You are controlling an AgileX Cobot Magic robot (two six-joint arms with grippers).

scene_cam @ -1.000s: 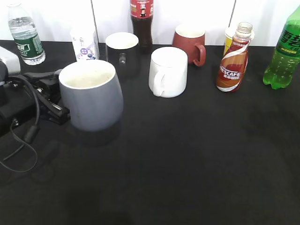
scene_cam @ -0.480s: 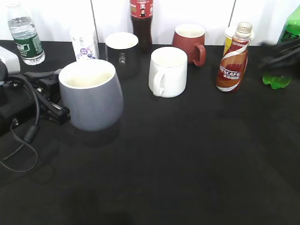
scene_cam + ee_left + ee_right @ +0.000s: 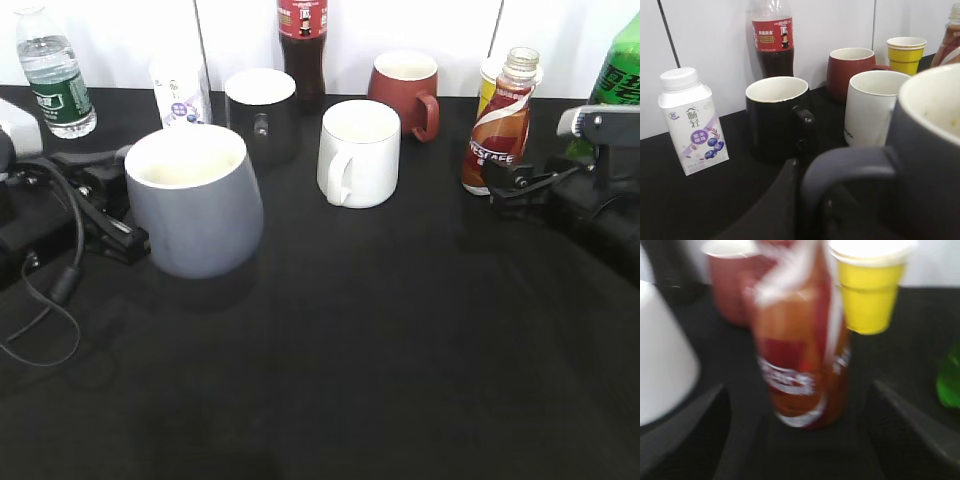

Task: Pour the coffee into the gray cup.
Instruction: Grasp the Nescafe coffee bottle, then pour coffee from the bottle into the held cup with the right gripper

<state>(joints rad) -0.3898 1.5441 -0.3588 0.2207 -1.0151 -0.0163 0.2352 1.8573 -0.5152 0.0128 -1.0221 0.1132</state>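
Note:
The coffee bottle's narrow neck (image 3: 520,62) has its cap off, so when I tip the bottle (image 3: 496,138) over the gray cup, coffee will flow out in a thin stream.
The gray cup (image 3: 195,205) is at the left, leaning a little, cream inside. My left gripper (image 3: 112,215) is shut on its loop handle (image 3: 850,162); one dark finger (image 3: 782,200) shows beside the handle in the left wrist view. The coffee bottle (image 3: 500,120) stands upright at the back right with its NESCAFE label. My right gripper (image 3: 512,182) is open just in front of the bottle's base. In the blurred right wrist view the bottle (image 3: 800,350) stands ahead of my right gripper (image 3: 800,440), with the two spread fingers at either side and apart from it.
A white mug (image 3: 358,152), a black mug (image 3: 260,115) and a red mug (image 3: 405,90) stand mid-table. A cola bottle (image 3: 302,40), milk carton (image 3: 180,92), water bottle (image 3: 55,75), yellow cup (image 3: 870,290) and green soda bottle (image 3: 618,85) line the back.
My right arm has come in from the right edge and moved left to the coffee bottle. The gray cup and left gripper have stayed put.

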